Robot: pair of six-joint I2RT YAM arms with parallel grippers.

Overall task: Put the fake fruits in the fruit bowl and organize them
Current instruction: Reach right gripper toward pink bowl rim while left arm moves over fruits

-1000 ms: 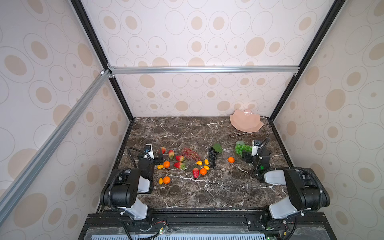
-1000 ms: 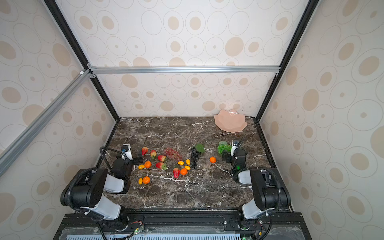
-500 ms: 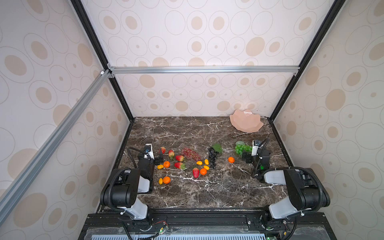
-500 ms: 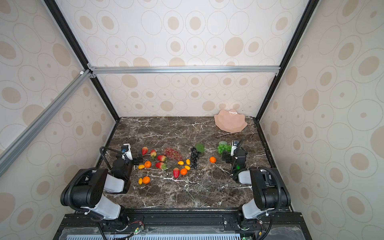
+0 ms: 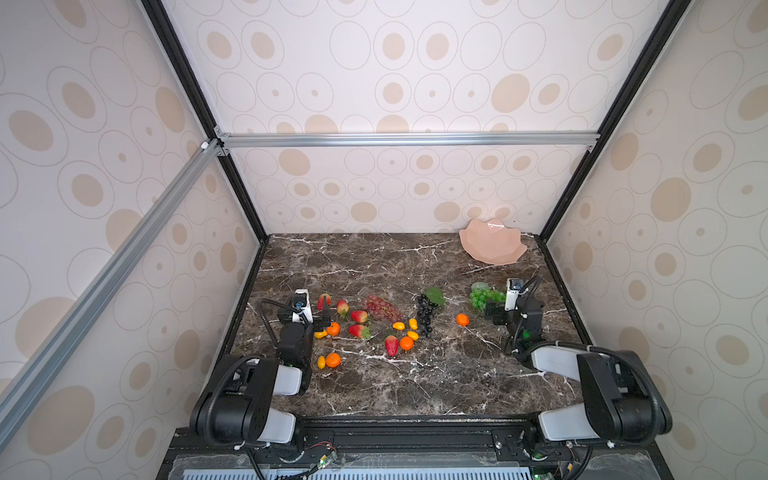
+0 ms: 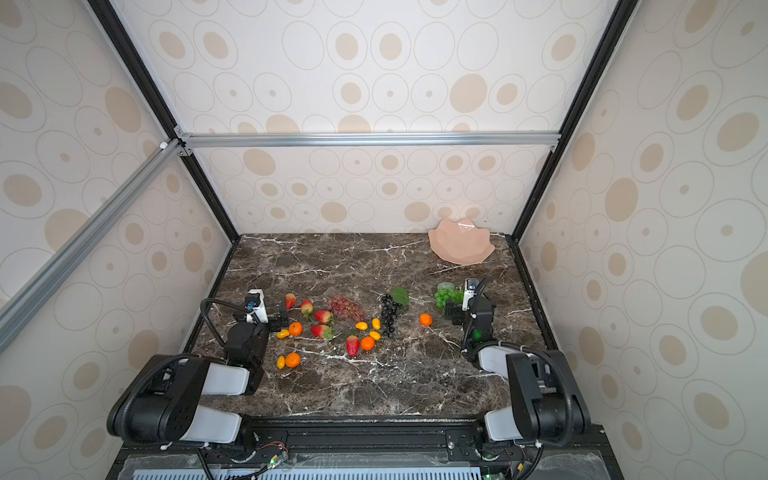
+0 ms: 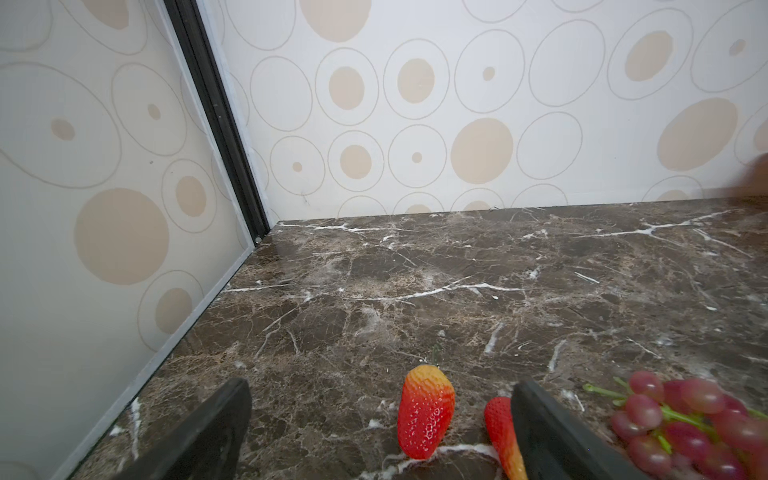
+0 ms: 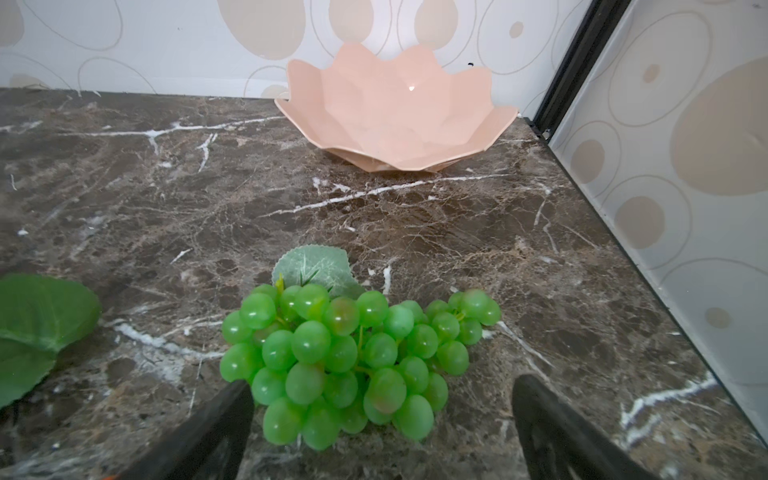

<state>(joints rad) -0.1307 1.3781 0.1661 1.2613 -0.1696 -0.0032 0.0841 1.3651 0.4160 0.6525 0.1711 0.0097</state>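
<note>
The fruit bowl is in the corner, a long way from the strawberries, so next my right gripper grabs the bowl's rim and moves the bowl to the middle first.
The pale pink fruit bowl stands empty in the far right corner. The fake fruits lie across the marble: strawberries, tangerines, little yellow ovals, red grapes, black grapes and green grapes. My left gripper is raised and open, holding nothing; one strawberry lies below, between its fingers and a second beside one finger. My right gripper is open, with the green grapes just ahead, reaching between its fingers.
Patterned walls with black frame posts close in the table on three sides. The bowl sits near the back wall and right post. A lone tangerine lies left of my right gripper. Bare marble stretches behind the fruit row.
</note>
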